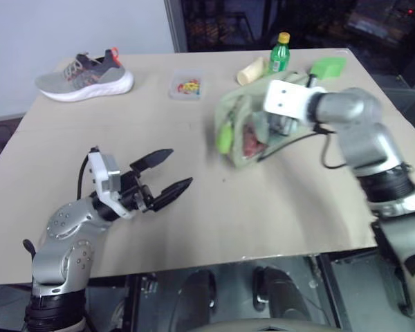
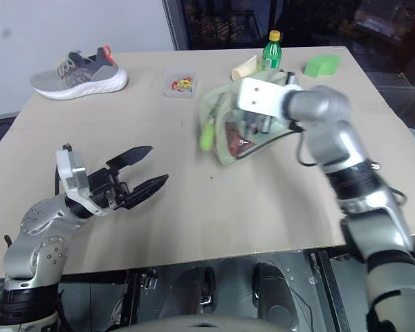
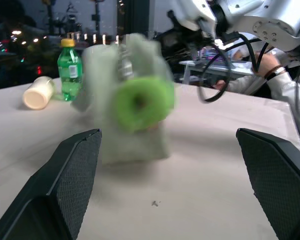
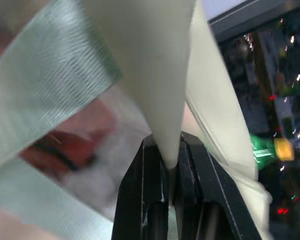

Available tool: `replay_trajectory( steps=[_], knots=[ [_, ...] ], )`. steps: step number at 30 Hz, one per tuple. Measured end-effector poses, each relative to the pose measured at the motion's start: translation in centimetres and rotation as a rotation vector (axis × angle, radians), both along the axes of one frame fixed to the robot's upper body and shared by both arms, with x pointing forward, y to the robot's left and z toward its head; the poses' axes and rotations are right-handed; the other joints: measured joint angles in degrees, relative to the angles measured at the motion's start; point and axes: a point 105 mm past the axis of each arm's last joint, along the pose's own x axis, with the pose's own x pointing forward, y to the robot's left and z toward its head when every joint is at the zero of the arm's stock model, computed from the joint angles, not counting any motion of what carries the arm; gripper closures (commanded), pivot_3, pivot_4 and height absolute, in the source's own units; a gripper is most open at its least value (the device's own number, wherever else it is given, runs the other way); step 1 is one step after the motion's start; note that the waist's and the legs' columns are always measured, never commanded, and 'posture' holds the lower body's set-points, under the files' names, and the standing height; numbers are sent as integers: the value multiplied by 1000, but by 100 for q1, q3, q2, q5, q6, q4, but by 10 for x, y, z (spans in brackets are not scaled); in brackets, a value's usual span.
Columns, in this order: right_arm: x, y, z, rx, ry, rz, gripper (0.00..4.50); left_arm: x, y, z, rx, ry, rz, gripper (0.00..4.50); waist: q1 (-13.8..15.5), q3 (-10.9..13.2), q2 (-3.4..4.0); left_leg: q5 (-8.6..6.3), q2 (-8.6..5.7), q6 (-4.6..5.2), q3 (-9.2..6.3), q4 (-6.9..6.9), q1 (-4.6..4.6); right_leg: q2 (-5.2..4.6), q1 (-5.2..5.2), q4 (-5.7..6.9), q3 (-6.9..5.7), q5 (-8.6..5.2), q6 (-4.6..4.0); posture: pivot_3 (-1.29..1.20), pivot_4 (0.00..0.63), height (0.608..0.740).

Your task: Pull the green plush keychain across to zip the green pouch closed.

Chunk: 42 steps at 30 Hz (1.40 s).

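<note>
My left gripper needs to lift the green plush keychain (image 1: 225, 139), which hangs low at the end of the pouch, onto the pouch's top (image 1: 229, 104) before my right gripper pulls it.
The pale green pouch (image 1: 243, 114) sits at mid table, tilted, with red things showing through its clear side. The lime-green plush keychain (image 1: 224, 136) hangs at the pouch's left end and shows as a fuzzy ring (image 3: 140, 102) in the left wrist view. My right gripper (image 4: 169, 165) is shut, pinching a fold of the pouch's pale fabric (image 4: 160, 75), with a strap handle (image 4: 50, 95) beside it. My left gripper (image 1: 180, 167) stands open above the table, left of the pouch and apart from it, pointing toward the keychain.
A grey sneaker (image 1: 83, 76) lies at the far left. A small clear box (image 1: 187, 86) of coloured bits, a cream cylinder (image 1: 251, 70), a green bottle (image 1: 280, 54) and a bright green wedge (image 1: 328, 66) stand behind the pouch. A person's sleeve (image 3: 285, 85) is beyond the table.
</note>
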Motion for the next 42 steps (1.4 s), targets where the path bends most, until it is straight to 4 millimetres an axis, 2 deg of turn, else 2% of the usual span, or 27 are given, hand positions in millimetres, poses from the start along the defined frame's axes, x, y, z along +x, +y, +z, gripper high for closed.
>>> replay_trajectory(
  steps=[4, 5, 6, 7, 8, 9, 13, 17, 20, 23, 24, 25, 26, 31, 34, 35, 37, 40, 42],
  knots=[
    [0, 40, 3, 77, -20, -12, 4443, 4, 9, -2, 3, 7, 62, 0, -2, -3, -4, 0, -7, -2, 3, 2, -25, -5, -6, -20, -12, 12, -16, 0, 150, 740],
    [-2, 54, -4, 78, -16, 10, 3718, 4, 10, -2, 2, 5, 70, 0, -6, -3, -5, 0, -7, -2, 4, 2, -26, -5, -5, -22, -12, 13, -16, 0, 150, 740],
    [-4, 61, -9, 73, -7, 31, 3278, 4, 10, -3, 1, 7, 74, 0, -9, -3, -4, 0, -8, -2, 4, 1, -30, -5, -6, -24, -15, 13, -16, 0, 150, 740],
    [-5, 64, -13, 67, -5, 42, 2894, 3, 11, -4, 2, 9, 78, 0, 1, -3, -5, 0, -9, -2, 2, 1, -33, -6, -5, -25, -22, 12, -16, 0, 150, 740],
    [-4, 63, -18, 60, -4, 46, 2327, 1, 13, -8, 3, 24, 89, 0, 16, -3, -5, 0, -10, -2, -2, 2, -39, -10, -5, -26, -29, 13, -16, 0, 150, 740],
    [-4, 61, -19, 54, -9, 54, 2027, 0, 14, -10, 2, 31, 95, 0, 28, -3, -5, 1, -15, -2, -6, 4, -44, -15, -5, -26, -33, 10, -12, 0, 150, 740],
    [-12, 48, -10, 24, -44, 162, 2027, -3, 18, -12, 3, 35, 120, 0, 11, -2, -4, 0, -19, 0, -9, 8, -40, -15, -2, -25, -30, -1, 1, 0, 150, 740],
    [-17, 33, 3, -68, -160, 257, 2027, -4, 20, -11, 3, 31, 136, 0, -5, -2, -4, 0, -10, -1, -10, 8, -36, -4, -3, -23, -32, -1, 2, 0, 150, 740],
    [-15, 24, 2, -142, -202, 305, 2027, -5, 22, -9, 5, 19, 145, 0, -24, -2, -4, 0, -6, -1, -5, 7, -31, -1, -3, -22, -28, 0, 3, 0, 150, 740],
    [-7, 21, -8, -171, -187, 321, 2892, -5, 21, -7, 3, 8, 155, 0, -23, -2, -4, 0, -6, -1, -2, 7, -31, -2, -3, -22, -26, 1, 3, 0, 150, 740],
    [-5, 21, -10, -165, -174, 323, 3374, -5, 21, -7, 2, 7, 158, 0, -22, -2, -4, 0, -6, -1, -2, 7, -31, -2, -3, -22, -25, 1, 3, 0, 150, 740],
    [-5, 26, -10, -111, -141, 317, 3735, -6, 22, -7, 1, 8, 166, 0, -27, -2, -5, 0, -3, -1, -2, 6, -31, 0, -3, -22, -23, 2, 3, 0, 150, 740],
    [-5, 31, -9, -44, -92, 305, 4430, -6, 22, -8, -3, 9, 176, 0, -41, -3, -5, 0, 1, -1, -3, 4, -28, 3, -3, -21, -19, 3, 1, 0, 150, 740],
    [-11, 58, -7, 155, 54, 249, 4430, -4, 26, -10, -10, 16, 220, 0, -16, -2, -3, 0, 5, -2, -6, 5, -33, 5, -4, -20, -28, 3, 0, 0, 150, 740],
    [-16, 76, 0, 222, 52, 214, 4430, 3, 33, -6, -7, -2, 291, 0, -8, -2, -3, 0, 4, -2, -9, 5, -35, 4, -6, -20, -31, 2, 0, 0, 150, 740],
    [-16, 76, 0, 222, 51, 213, 4430, 4, 33, -6, -7, -3, 295, 0, -8, -2, -3, 0, 4, -2, -9, 5, -35, 4, -6, -20, -31, 2, 0, 0, 150, 740],
    [-21, 86, 2, 225, 19, 206, 4430, 12, 47, -4, 18, -6, 402, 0, 9, -3, -4, 0, -3, -3, -11, 4, -39, -1, -5, -23, -34, 2, 0, 0, 150, 740],
    [-27, 92, -20, 205, 38, 207, 4430, 22, 72, -10, 109, 36, 527, 0, 2, -5, -7, 0, -4, -3, -10, 3, -41, -1, -5, -24, -34, 2, 1, 0, 150, 740],
    [-28, 93, -27, 190, 47, 206, 4430, 25, 81, -9, 125, 42, 564, 0, 6, -4, -6, 1, -6, -3, -10, 4, -41, -4, -6, -24, -34, 1, 1, 0, 150, 740]
  ],
)
